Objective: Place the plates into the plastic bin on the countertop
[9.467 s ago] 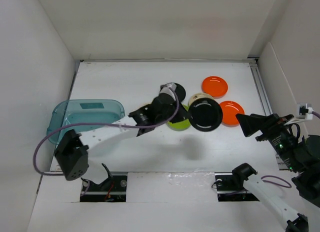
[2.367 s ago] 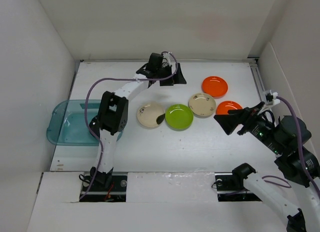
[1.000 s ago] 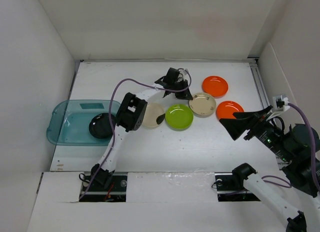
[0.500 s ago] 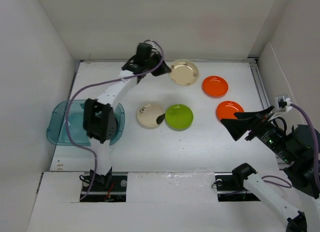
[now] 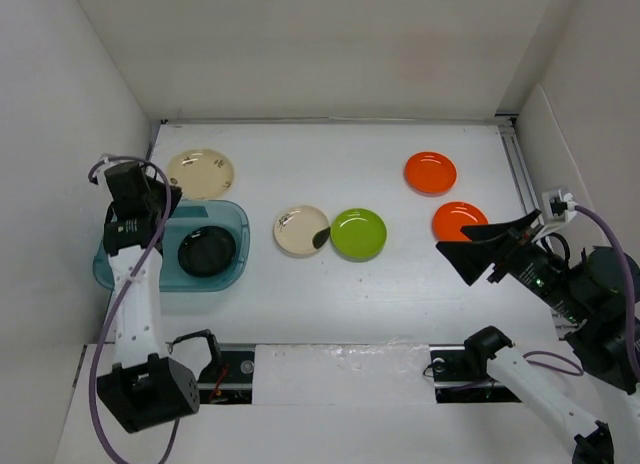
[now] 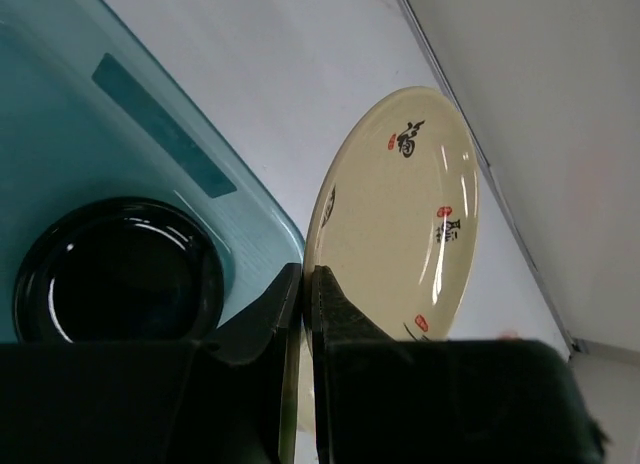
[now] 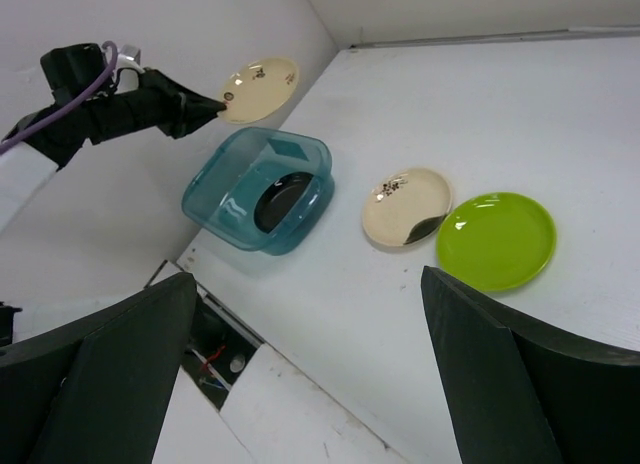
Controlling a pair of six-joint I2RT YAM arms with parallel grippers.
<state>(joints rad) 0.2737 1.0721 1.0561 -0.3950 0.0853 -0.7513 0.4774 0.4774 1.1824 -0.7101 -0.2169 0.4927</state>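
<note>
The cream plate (image 5: 202, 174) is face up and clear above the teal bin's rim. My left gripper should keep going until it is over the black plate (image 5: 207, 251) and let go there.
My left gripper (image 5: 168, 196) is shut on the rim of a cream plate (image 5: 200, 173) with dark and red marks, held in the air just beyond the far rim of the teal plastic bin (image 5: 130, 246). In the left wrist view the jaws pinch the plate's (image 6: 400, 214) edge. Two black plates lie stacked in the bin. On the countertop (image 5: 300, 294) lie another cream plate (image 5: 299, 230), a lime green plate (image 5: 358, 233) and two orange plates (image 5: 430, 172) (image 5: 455, 220). My right gripper (image 5: 465, 246) hovers open near the right orange plate, holding nothing.
White walls (image 5: 80, 104) close in the countertop on the left, back and right. The bin sits against the left wall. In the right wrist view the bin (image 7: 225, 199) is left of centre, with the other cream (image 7: 405, 206) plate and the green (image 7: 497, 240) plate to its right.
The left arm has swung the cream plate from the back middle of the countertop to the left, beside the bin's far rim. The right arm has barely moved.
</note>
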